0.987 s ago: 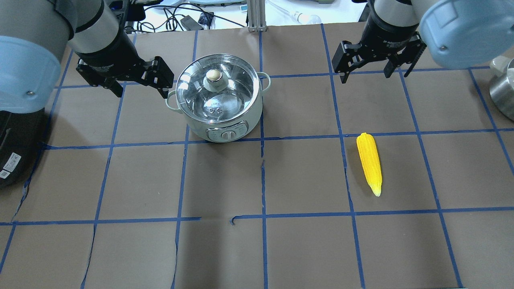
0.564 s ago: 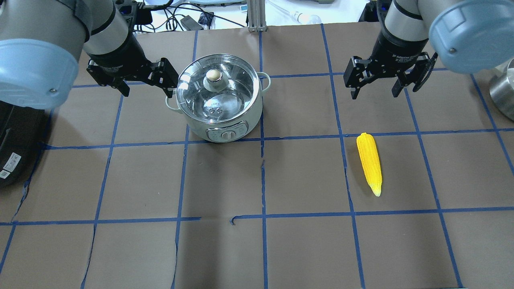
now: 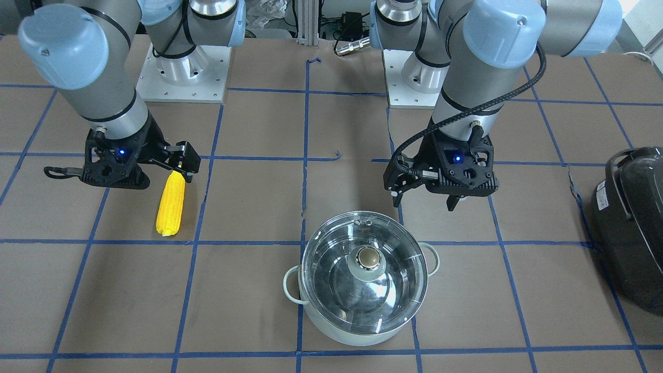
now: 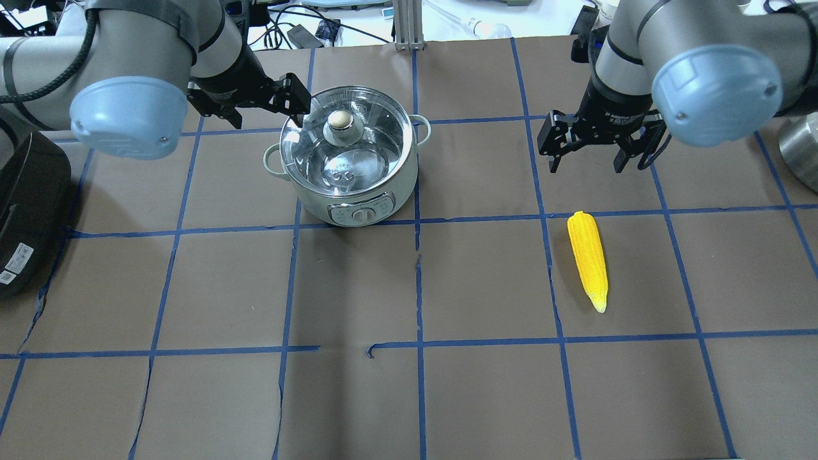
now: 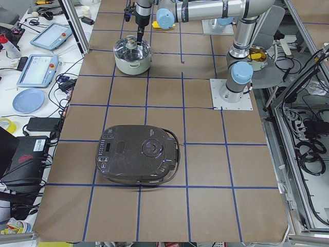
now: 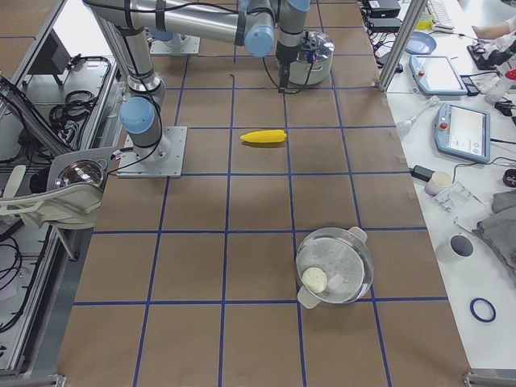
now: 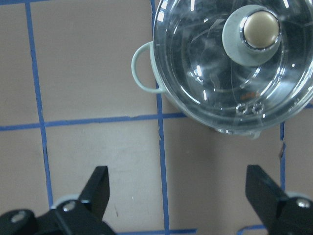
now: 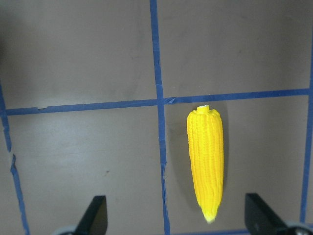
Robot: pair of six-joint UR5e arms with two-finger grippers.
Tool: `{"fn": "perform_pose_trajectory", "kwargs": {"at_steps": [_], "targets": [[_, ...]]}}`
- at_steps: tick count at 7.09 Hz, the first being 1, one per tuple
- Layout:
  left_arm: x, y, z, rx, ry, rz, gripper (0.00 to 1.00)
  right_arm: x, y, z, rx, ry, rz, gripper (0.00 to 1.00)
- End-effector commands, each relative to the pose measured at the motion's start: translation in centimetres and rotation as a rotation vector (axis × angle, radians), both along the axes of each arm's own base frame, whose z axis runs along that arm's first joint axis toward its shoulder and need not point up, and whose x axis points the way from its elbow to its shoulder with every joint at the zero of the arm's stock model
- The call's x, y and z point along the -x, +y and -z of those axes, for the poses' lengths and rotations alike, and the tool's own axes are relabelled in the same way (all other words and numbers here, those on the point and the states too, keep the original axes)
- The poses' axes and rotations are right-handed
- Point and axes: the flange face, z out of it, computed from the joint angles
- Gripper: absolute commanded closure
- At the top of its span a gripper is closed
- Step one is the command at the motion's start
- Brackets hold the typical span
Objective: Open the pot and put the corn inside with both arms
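Only shiny steel point(image 3: 351, 298) can be seen through the glass lid. I expect to find an empty pot point(image 3: 355, 338) when I lift the lid by its knob.
The pot point(image 4: 348, 160) stands left of centre with its glass lid point(image 4: 345, 144) on and the knob point(image 4: 340, 121) upright. It also shows in the front view point(image 3: 362, 290) and the left wrist view point(image 7: 234, 63). My left gripper point(image 4: 265, 108) is open and empty. It hangs above the table by the pot's left side, not over the knob point(image 7: 261, 28). The corn point(image 4: 589, 259) lies flat on the right, point toward the robot. My right gripper point(image 4: 586, 167) is open and empty, high above the corn point(image 8: 206, 169).
A dark grey rounded appliance point(image 4: 25, 211) sits at the table's left edge. A second steel pot point(image 4: 802, 153) stands at the right edge. Blue tape lines grid the brown table point(image 4: 415, 383). Cables and devices lie beyond the far edge.
My left gripper has moved right, up to the pot's rim. My right gripper has moved nearer, toward the corn. Pot, lid and corn have not moved.
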Motion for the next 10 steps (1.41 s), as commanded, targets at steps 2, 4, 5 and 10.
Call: {"fn": "perform_pose_trajectory", "kwargs": {"at_steps": [2,4,5,10], "targets": [[4.8,-5.4,2.5,-0.013,0.046,-0.003,0.00,2.9,3.1,13.2,0.153,0.012,-0.070,0.00],[6.3,-6.8,5.0,-0.037,0.029,0.017,0.00,4.7,2.7,15.5,0.124,-0.001,-0.092,0.02],[6.3,-7.4,6.7,-0.061,0.024,0.017,0.00,4.9,2.9,16.0,0.112,-0.001,-0.100,0.02],[6.8,-7.6,8.3,-0.083,0.021,0.010,0.34,6.4,3.9,18.3,0.061,-0.005,-0.070,0.23]]}}
